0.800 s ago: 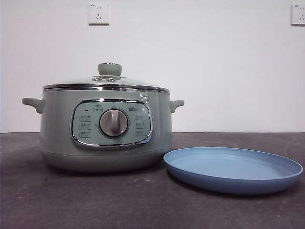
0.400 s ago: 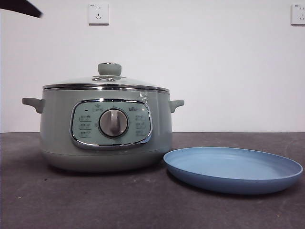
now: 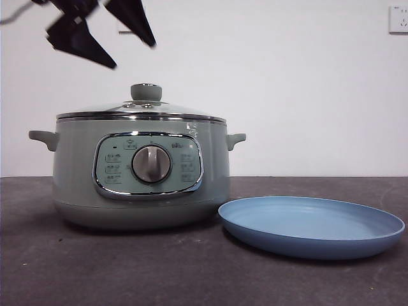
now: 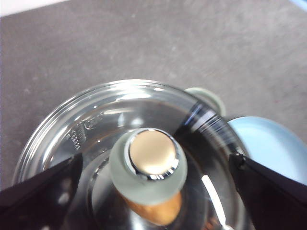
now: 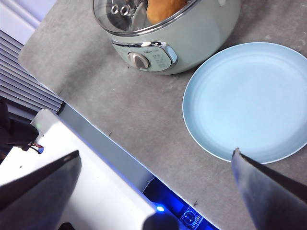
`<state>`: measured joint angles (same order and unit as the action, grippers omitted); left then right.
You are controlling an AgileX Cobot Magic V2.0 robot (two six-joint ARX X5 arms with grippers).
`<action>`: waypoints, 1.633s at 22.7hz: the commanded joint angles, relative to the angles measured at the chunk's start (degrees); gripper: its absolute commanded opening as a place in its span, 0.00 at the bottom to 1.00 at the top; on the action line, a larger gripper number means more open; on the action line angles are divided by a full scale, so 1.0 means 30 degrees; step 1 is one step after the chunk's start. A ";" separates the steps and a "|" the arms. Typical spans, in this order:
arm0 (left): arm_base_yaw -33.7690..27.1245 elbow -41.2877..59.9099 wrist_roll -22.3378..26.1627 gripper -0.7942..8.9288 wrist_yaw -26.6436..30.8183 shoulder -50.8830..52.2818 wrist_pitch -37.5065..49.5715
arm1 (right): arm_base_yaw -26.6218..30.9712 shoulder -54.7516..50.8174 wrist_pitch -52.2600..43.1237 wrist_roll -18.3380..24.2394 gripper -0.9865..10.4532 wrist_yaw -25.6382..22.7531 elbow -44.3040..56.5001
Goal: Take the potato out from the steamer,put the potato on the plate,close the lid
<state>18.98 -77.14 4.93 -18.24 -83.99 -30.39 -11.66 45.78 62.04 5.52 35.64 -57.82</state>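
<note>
The glass lid's metal rim (image 3: 141,116) just rests on the steamer's edge, so the lid (image 3: 177,109) will come off in one piece when I raise the knob.
The steamer (image 3: 140,172) stands at the left of the table, and its glass lid (image 3: 141,109) is on, with the green knob (image 3: 146,92) on top. My left gripper (image 3: 134,55) hangs open above and left of the knob. From the left wrist the knob (image 4: 148,163) lies between the wide-apart jaws, and the potato (image 4: 156,213) shows through the glass. The light-blue plate (image 3: 311,226) lies empty to the right of the steamer. My right gripper (image 5: 156,153) is open and high over the table's near edge. That wrist view shows the steamer (image 5: 196,33), the potato (image 5: 160,9) and the plate (image 5: 249,100).
The grey dial (image 3: 152,164) and control panel face the front. Small handles (image 3: 43,138) stick out on both sides of the pot. A wall socket (image 3: 398,19) is at the upper right. The robot base with a blue light (image 5: 158,208) lies beyond the table edge.
A black gripper has come down into the front view from the top left corner and now hangs above the lid. The steamer, lid and plate have not moved.
</note>
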 commanded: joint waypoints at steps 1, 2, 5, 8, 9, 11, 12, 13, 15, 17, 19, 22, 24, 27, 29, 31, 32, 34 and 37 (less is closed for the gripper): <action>0.0423 -0.0095 0.0444 0.77 0.0561 -0.1035 0.0663 | -0.0022 -0.0007 -0.0095 -0.0029 0.61 0.0073 -0.0044; 0.0576 -0.0095 0.0444 0.77 0.0729 -0.1392 0.0874 | -0.0022 -0.0007 -0.0087 -0.0029 0.61 0.0073 -0.0044; 0.0962 -0.0095 0.0517 0.77 0.1617 -0.2324 0.1464 | -0.0022 -0.0007 -0.0095 -0.0029 0.61 0.0029 -0.0044; 0.1304 -0.0095 0.0517 0.76 0.1916 -0.2776 0.1683 | -0.0022 -0.0007 -0.0095 -0.0029 0.61 0.0015 -0.0044; 0.1457 -0.0095 0.0525 0.75 0.2237 -0.2805 0.1683 | -0.0022 -0.0007 -0.0095 -0.0029 0.61 0.0015 -0.0044; 0.1690 -0.0095 0.0525 0.58 0.2820 -0.2805 0.1683 | -0.0022 -0.0007 -0.0095 -0.0029 0.61 0.0015 -0.0044; 0.1749 -0.0095 0.0525 0.45 0.2900 -0.2805 0.1676 | -0.0022 -0.0007 -0.0095 -0.0029 0.61 0.0015 -0.0044; 0.1814 -0.0095 0.0517 0.35 0.3038 -0.2805 0.1647 | -0.0022 -0.0007 -0.0095 -0.0029 0.61 0.0007 -0.0044; 0.1821 -0.0095 0.0517 0.24 0.3045 -0.2805 0.1603 | -0.0022 -0.0007 -0.0095 -0.0029 0.61 0.0007 -0.0044; 0.1814 -0.0095 0.0510 0.13 0.3045 -0.2805 0.1588 | -0.0022 -0.0007 -0.0095 -0.0029 0.61 0.0007 -0.0044; 0.1814 -0.0095 0.0503 0.07 0.3045 -0.2798 0.1537 | -0.0022 -0.0007 -0.0095 -0.0029 0.61 0.0007 -0.0044; 0.1814 -0.0095 0.0415 0.07 0.3038 -0.2798 0.1537 | -0.0022 -0.0007 -0.0095 -0.0029 0.61 0.0007 -0.0044; 0.1814 -0.0095 0.0415 0.07 0.3031 -0.2790 0.1545 | -0.0022 -0.0007 -0.0095 -0.0029 0.61 0.0007 -0.0044; 0.1807 -0.0095 0.0415 0.07 0.3067 -0.2390 0.1661 | -0.0022 -0.0007 -0.0095 -0.0029 0.61 0.0007 -0.0044; 0.1778 -0.0131 0.0408 0.07 0.3075 -0.1814 0.1792 | -0.0022 -0.0007 -0.0124 -0.0036 0.61 0.0007 -0.0044; 0.1734 -0.0321 0.0408 0.07 0.3082 -0.1042 0.1559 | -0.0029 0.0029 -0.0481 -0.0240 0.61 0.0015 -0.0044; 0.1617 -0.0321 0.0408 0.07 0.3082 -0.0568 0.1523 | -0.0029 0.0066 -0.0794 -0.0466 0.61 0.0022 -0.0044; 0.1341 -0.0321 0.0372 0.07 0.3104 0.0583 0.1166 | -0.0036 0.0284 -0.1668 -0.1151 0.61 0.0036 -0.0044; 0.0670 -0.0321 0.0372 0.07 0.3096 0.2776 -0.0503 | -0.0430 0.1013 -0.3548 -0.2266 0.61 0.0153 -0.0044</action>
<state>21.23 -77.34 6.13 -8.54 -76.82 -33.39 -12.86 48.80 51.66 0.38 35.88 -57.84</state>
